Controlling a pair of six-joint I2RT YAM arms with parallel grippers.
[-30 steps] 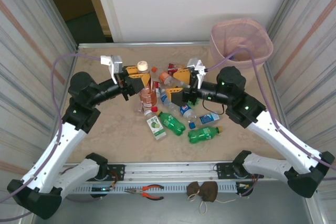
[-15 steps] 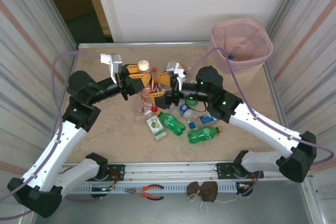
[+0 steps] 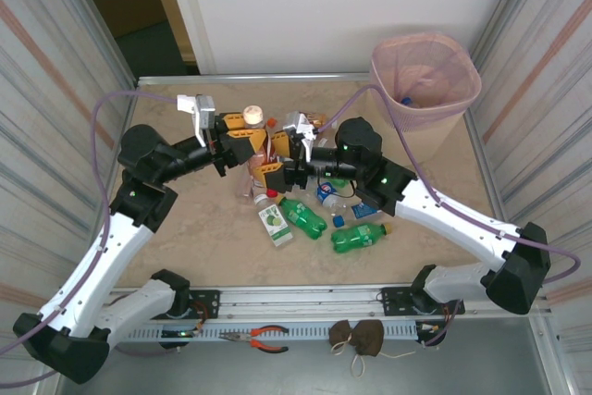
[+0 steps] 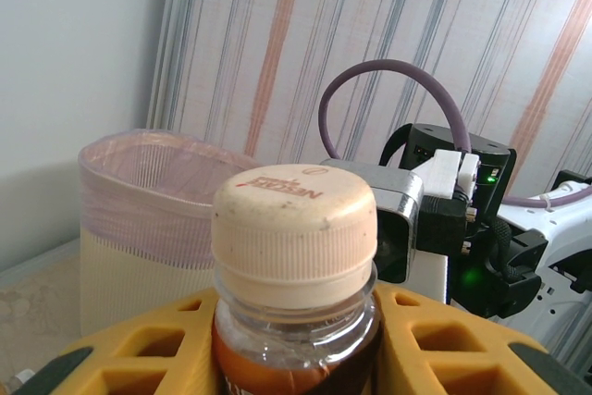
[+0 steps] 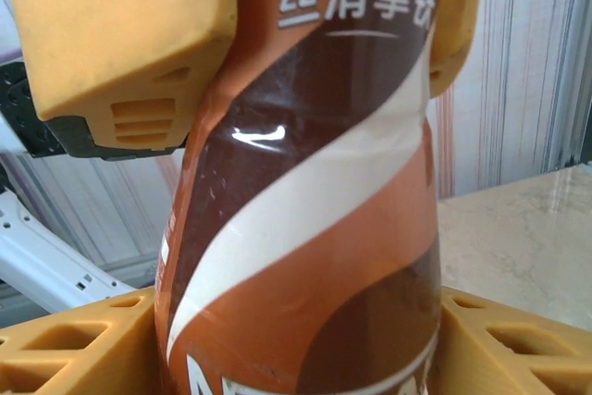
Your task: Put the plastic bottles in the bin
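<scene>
The coffee bottle's neck [image 4: 296, 319] is in my left gripper, far from the bin [image 3: 423, 90], so my left gripper should open and my right gripper should take the bottle to the bin.
A brown coffee bottle [image 3: 260, 169] with a cream cap [image 4: 294, 219] stands upright over the pile. My left gripper [image 3: 246, 141] is shut on its neck, yellow fingers [image 4: 139, 344] on both sides. My right gripper [image 3: 276, 158] has its fingers [image 5: 79, 349] pressed against both sides of the labelled body [image 5: 314, 228], below the left gripper's fingers [image 5: 120, 34]. More plastic bottles lie on the table: two green ones [image 3: 302, 216] [image 3: 359, 238] and a blue-labelled one [image 3: 368, 208]. The pale pink bin [image 3: 425, 67] stands at the far right corner, also visible behind the cap [image 4: 139, 201].
A green-labelled carton-shaped bottle [image 3: 275, 225] lies left of the green ones. Striped walls close in both sides of the table. Orange-handled pliers [image 3: 264, 338] and a brown cloth [image 3: 359, 338] lie on the near rail. A blue-capped bottle [image 3: 407, 100] lies inside the bin.
My right arm has swung left from beside the bin to the held brown bottle, and its jaws have narrowed onto the bottle's body. The left arm has stayed put.
</scene>
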